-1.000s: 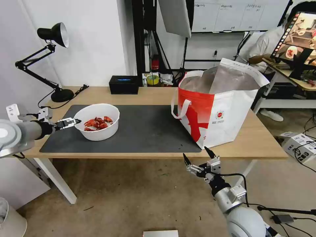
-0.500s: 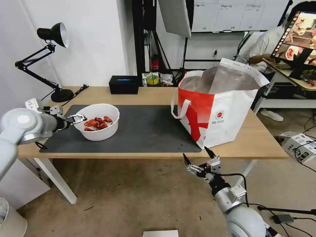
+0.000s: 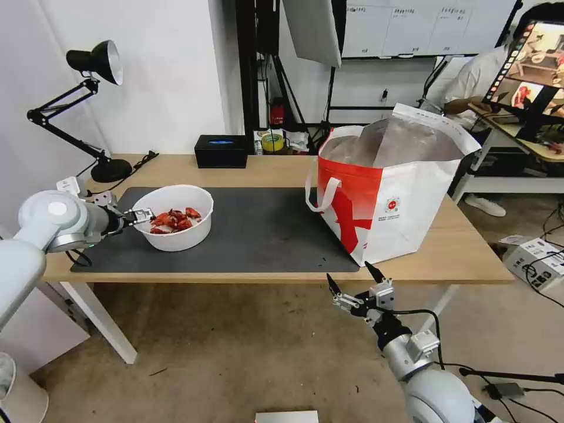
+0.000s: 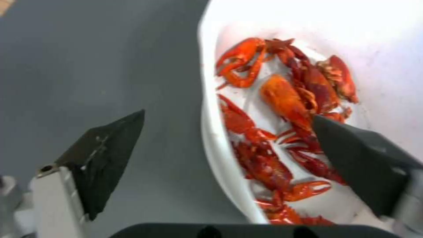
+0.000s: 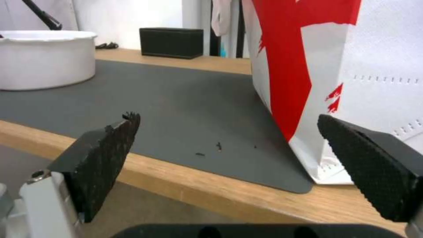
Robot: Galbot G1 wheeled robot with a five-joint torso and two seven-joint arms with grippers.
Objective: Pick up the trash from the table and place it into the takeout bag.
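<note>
I expect the red crayfish shells point(image 3: 174, 221) to slide together toward the bowl's lower side point(image 3: 180, 242) when I carry the bowl by its rim, since the shells lie loose.
The trash in view is a white round bowl point(image 3: 176, 226) of red crayfish shells point(image 3: 174, 219), standing at the left end of the dark grey mat point(image 3: 264, 232) on the table point(image 3: 270, 169). My left gripper point(image 3: 143, 215) is open at the bowl's left rim. In the left wrist view it point(image 4: 228, 115) straddles the bowl's rim point(image 4: 211, 132), one finger outside over the mat and the other inside above the shells point(image 4: 282, 99). The takeout bag point(image 3: 405, 200) stands open on the table's right half. Below the table's front edge, near the bag, my right gripper point(image 3: 349, 273) hangs open and holds nothing.
A black box point(image 3: 221, 151) sits at the table's back edge, and a black desk lamp point(image 3: 88, 106) stands at the back left corner. The right wrist view shows the bag's red-and-white side point(image 5: 330, 49) and the mat point(image 5: 176, 105).
My left gripper has moved right from beside the bowl until its fingers straddle the left rim. The right arm, bowl and bag have not moved.
</note>
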